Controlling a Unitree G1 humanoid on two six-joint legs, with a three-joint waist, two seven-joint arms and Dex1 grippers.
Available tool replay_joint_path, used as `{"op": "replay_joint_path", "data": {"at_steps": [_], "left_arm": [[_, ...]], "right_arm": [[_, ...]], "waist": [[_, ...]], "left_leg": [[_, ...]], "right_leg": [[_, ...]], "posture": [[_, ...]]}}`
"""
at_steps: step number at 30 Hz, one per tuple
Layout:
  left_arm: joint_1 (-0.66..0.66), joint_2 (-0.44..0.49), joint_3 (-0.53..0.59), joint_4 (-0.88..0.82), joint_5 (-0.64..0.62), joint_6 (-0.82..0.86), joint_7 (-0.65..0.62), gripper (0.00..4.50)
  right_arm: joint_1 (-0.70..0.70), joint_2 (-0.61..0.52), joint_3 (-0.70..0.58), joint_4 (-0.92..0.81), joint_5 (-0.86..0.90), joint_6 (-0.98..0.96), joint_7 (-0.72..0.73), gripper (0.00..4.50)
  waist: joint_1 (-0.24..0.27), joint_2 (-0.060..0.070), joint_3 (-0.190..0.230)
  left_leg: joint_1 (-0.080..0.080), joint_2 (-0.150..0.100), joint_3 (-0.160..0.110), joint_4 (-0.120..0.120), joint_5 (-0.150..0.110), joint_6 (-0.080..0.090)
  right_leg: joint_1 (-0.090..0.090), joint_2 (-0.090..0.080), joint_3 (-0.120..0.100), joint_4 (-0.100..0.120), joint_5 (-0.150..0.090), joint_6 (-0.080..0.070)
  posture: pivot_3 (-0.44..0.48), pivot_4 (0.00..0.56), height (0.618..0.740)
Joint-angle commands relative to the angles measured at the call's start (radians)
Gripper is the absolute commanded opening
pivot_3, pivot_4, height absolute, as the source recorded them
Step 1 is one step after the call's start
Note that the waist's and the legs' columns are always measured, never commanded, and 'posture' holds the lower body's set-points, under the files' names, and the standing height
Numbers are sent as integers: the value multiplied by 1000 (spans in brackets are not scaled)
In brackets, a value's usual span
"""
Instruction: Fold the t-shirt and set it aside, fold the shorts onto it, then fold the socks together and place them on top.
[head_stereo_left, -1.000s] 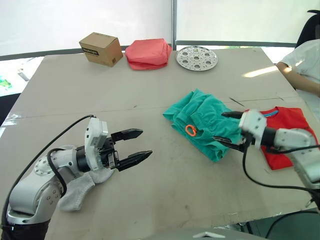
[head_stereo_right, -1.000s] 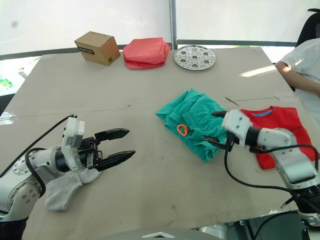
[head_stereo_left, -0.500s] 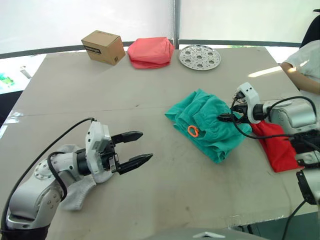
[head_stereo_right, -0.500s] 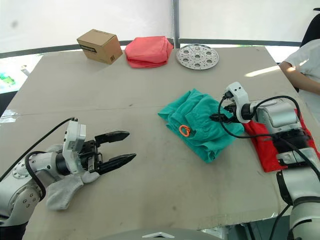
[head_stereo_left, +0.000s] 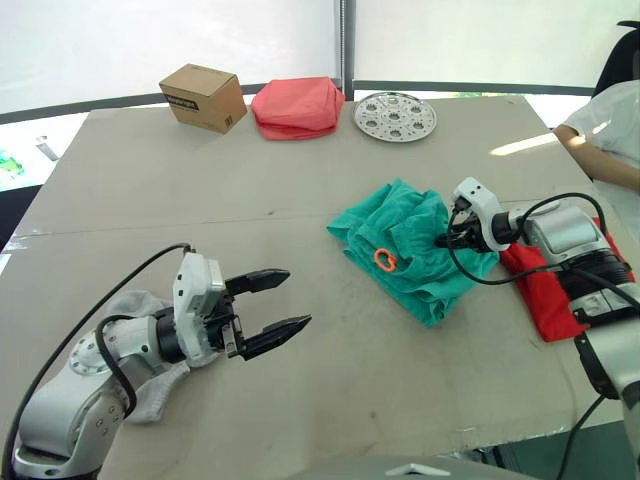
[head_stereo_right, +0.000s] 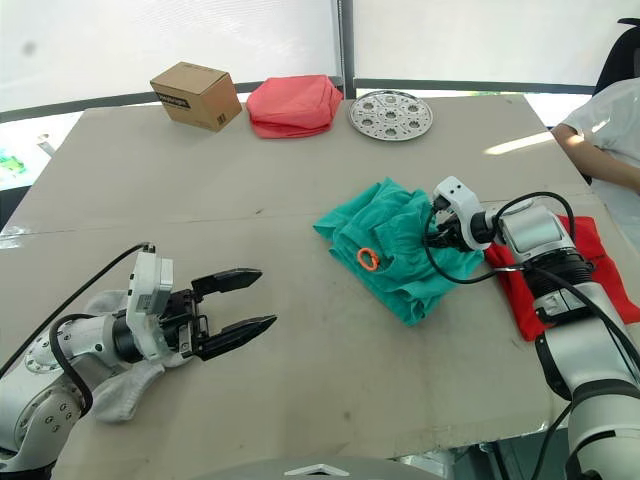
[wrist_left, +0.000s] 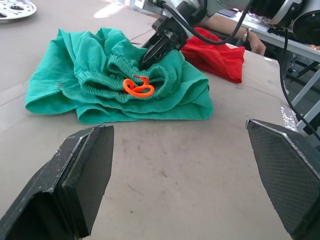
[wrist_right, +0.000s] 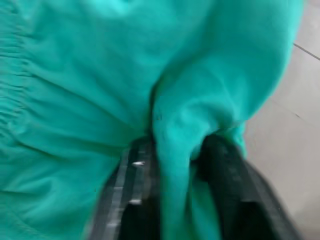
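Observation:
The grey sock's loose edge (head_stereo_left: 152, 408) is limp and wrinkled, so the sock (head_stereo_left: 170, 382) will straighten out into a flat strip when I pull its ends apart.
The teal shorts (head_stereo_left: 410, 245) lie crumpled at the table's middle right, their orange drawstring loop (head_stereo_left: 384, 261) facing up. My right gripper (head_stereo_left: 445, 238) is at their right edge, shut on a raised fold of the teal fabric (wrist_right: 175, 150). The red t-shirt (head_stereo_left: 550, 295) lies folded to the right of the shorts, partly under my right arm. At the near left, my left gripper (head_stereo_left: 290, 300) hovers open and empty above the table. A grey sock (head_stereo_left: 148, 395) lies under that arm.
A cardboard box (head_stereo_left: 203, 96), a folded salmon-pink bundle (head_stereo_left: 297, 106) and a round perforated metal plate (head_stereo_left: 395, 115) line the far edge. A person (head_stereo_left: 612, 125) sits at the far right corner. Bare table (head_stereo_left: 330, 400) lies between my grippers.
My right gripper has moved down and across from above the shorts' near-right edge to their right side and shut on a fold of them. The left gripper has barely moved and stays open.

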Motion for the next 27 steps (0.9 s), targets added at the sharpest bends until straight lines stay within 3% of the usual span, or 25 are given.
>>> {"op": "replay_joint_path", "data": {"at_steps": [1,5,9,13,17,22,27], "left_arm": [[-19,-1,-3,0,2,-25,-15,4500],[-43,-4,-19,21,9,-31,-20,4500],[-59,-14,-35,31,15,-37,-21,4500],[-81,-28,-61,47,24,-45,-28,4500],[-111,-35,-84,64,25,-48,-48,4500],[-181,-36,-135,73,9,-40,-89,4500],[-255,-46,-192,57,-14,-17,-114,4500]], "right_arm": [[32,-3,-29,-35,-11,18,-12,53],[89,-19,-117,-179,23,64,-53,53],[182,-5,-265,-439,102,135,-123,53],[292,14,-449,-755,199,302,-231,53],[348,3,-634,-954,257,489,-332,53],[382,-122,-876,-1052,294,728,-353,53],[470,-295,-1076,-974,318,827,-292,53]], "waist": [[0,0,0],[4,0,0],[8,2,1],[10,2,2],[12,2,1],[14,3,2],[12,2,1]], "left_leg": [[0,0,0,0,0,0],[0,0,0,0,0,0],[-1,0,0,0,0,0],[-2,0,-1,0,0,0],[-2,0,-1,0,0,0],[-2,-1,-2,1,0,0],[-3,-1,-2,0,0,0]], "right_leg": [[0,0,0,0,0,0],[0,0,0,0,0,0],[0,0,0,0,0,0],[0,0,-1,0,0,0],[0,-1,-1,0,0,1],[0,-1,-1,-1,0,1],[0,-1,-1,-2,0,0]], "posture": [[0,150,740],[0,150,740],[0,150,740],[0,150,740],[0,150,740],[0,150,740],[0,150,740]]}}
